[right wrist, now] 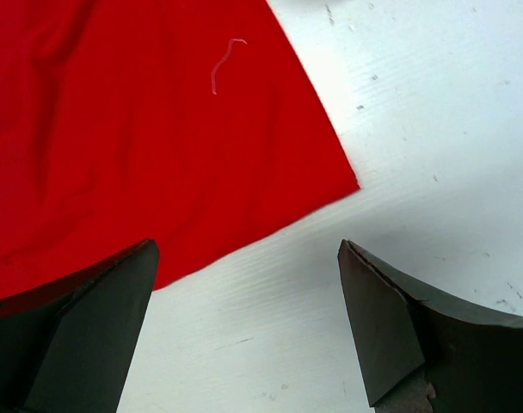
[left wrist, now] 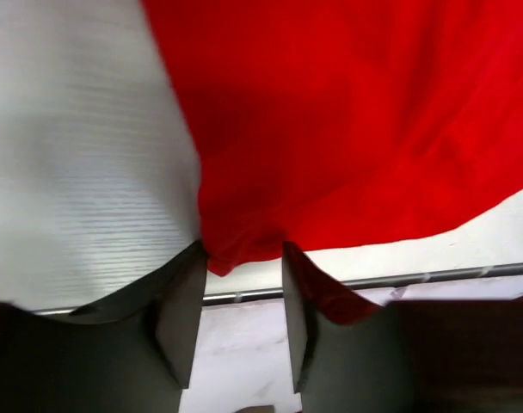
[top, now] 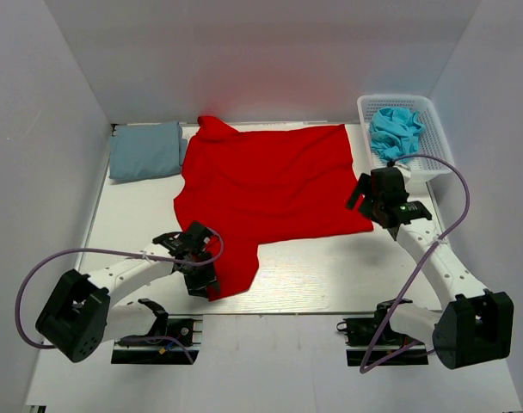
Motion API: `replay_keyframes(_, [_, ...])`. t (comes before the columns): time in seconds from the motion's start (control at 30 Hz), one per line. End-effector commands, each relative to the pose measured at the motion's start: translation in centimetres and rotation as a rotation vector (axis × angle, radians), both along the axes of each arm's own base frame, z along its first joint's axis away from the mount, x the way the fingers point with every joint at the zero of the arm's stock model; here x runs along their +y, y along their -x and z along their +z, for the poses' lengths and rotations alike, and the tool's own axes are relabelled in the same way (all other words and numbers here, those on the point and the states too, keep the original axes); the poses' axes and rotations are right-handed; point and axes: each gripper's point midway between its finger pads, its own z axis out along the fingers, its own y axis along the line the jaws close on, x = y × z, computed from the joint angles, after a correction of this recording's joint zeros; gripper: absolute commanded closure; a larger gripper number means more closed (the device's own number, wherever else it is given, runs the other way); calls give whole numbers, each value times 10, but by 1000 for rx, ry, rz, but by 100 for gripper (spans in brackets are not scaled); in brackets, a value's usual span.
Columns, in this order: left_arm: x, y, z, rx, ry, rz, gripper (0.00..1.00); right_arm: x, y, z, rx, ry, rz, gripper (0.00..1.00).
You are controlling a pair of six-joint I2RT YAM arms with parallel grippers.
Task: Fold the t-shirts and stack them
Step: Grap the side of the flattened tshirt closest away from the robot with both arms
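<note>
The red t-shirt still has soft ripples [right wrist: 45, 129] running through it, but it lies loose on the table, so its near edge [top: 317, 237] will come out toward me when I pull, and its far edge will slide toward me too.
The red t-shirt [top: 270, 185] lies spread flat across the middle of the table. My left gripper [top: 201, 280] is open at its near-left flap, and the cloth's edge [left wrist: 223, 258] lies just at my fingertips [left wrist: 191, 258]. My right gripper [top: 371, 200] is open wide and empty, well above the table by the shirt's right corner [right wrist: 352, 185]. The grey-blue t-shirt [top: 145, 151] lies folded at the back left. The turquoise t-shirt [top: 395, 131] is crumpled in the basket.
The white mesh basket [top: 438, 129] stands at the back right. White walls close in the back and both sides. The table's metal front edge [left wrist: 416, 278] runs right below the left gripper. A white thread [right wrist: 227, 60] lies on the red cloth.
</note>
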Motion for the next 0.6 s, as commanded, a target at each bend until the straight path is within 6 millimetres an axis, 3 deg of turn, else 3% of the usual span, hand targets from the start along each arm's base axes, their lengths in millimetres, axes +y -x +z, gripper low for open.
replay_keyframes(0.0, [-4, -6, -3, -32, -28, -25, 53, -13, 4, -5, -3, 5, -88, 9])
replay_keyframes(0.03, [-2, -4, -3, -24, -34, -25, 56, -16, 7, -10, 7, 12, -103, 9])
replay_keyframes(0.13, [-3, -1, -4, -23, -32, -24, 79, -26, 15, -23, 36, 38, -143, 9])
replay_keyframes(0.17, [-1, 1, -3, -18, -35, -24, 98, -29, 17, -28, 49, 40, -159, 9])
replay_keyframes(0.3, [-4, 0, 11, -43, -5, -26, 100, -39, 17, -45, 91, 77, -176, 9])
replay_keyframes(0.47, [-11, 3, 25, -41, 45, -36, 100, -33, 12, -79, 176, 41, -179, 18])
replay_keyframes(0.57, [-19, 8, 32, -29, 101, -72, 100, -33, -2, -90, 167, 17, -197, 19])
